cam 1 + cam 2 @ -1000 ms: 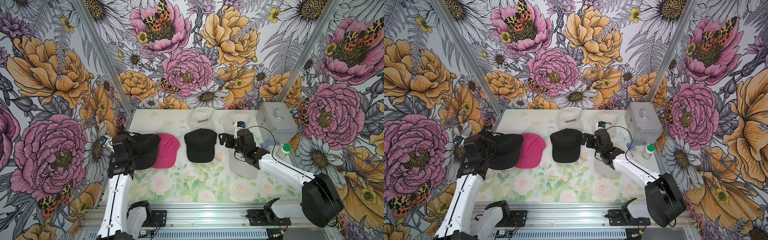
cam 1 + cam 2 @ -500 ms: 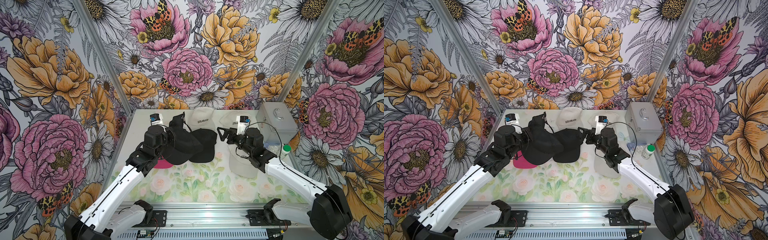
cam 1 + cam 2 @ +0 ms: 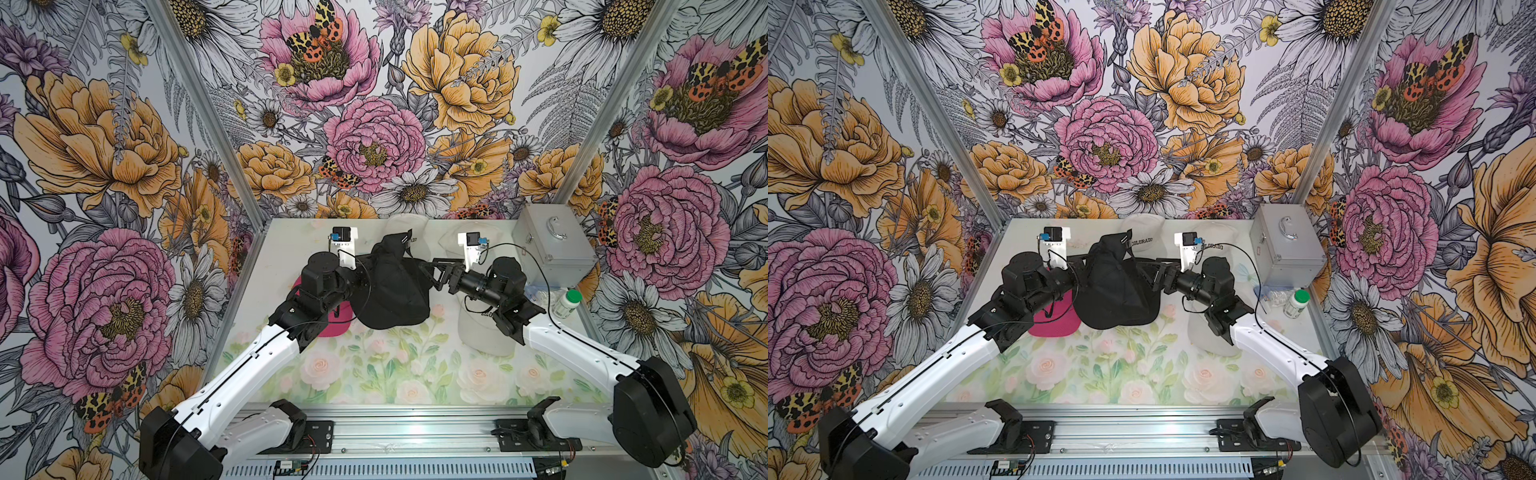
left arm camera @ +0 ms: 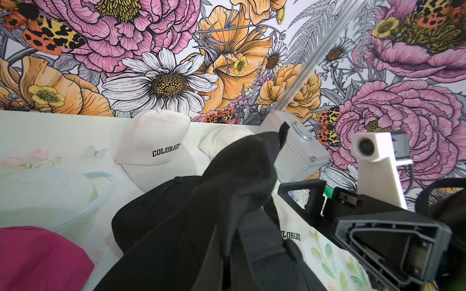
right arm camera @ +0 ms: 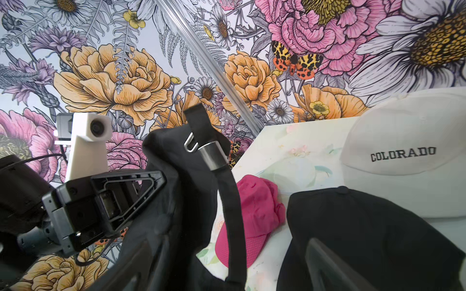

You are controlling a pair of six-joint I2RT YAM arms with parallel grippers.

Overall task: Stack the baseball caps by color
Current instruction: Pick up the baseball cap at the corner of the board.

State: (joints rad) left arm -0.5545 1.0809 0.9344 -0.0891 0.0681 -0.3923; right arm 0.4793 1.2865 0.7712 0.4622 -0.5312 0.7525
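My right gripper should take that cap's top and lift the cap open before stacking it, because the black cap hangs crumpled from my left gripper.
My left gripper is shut on a plain black cap, which hangs crumpled at mid-table with its buckle strap dangling. It hangs over a second black cap lying flat. My right gripper stands open just right of the held cap, and the strap hangs between its fingers without being gripped. A hot pink cap lies under my left arm. Two cream COLORADO caps sit at the back. A third cream cap lies under my right arm.
A silver metal case stands at the back right corner. A white bottle with a green lid stands in front of it beside crumpled clear plastic. Flowered walls close three sides, and a metal rail runs along the front.
My left arm has swung from the table's left edge to the middle, carrying the black cap over the other black cap. The right gripper has shifted slightly toward it, still open.
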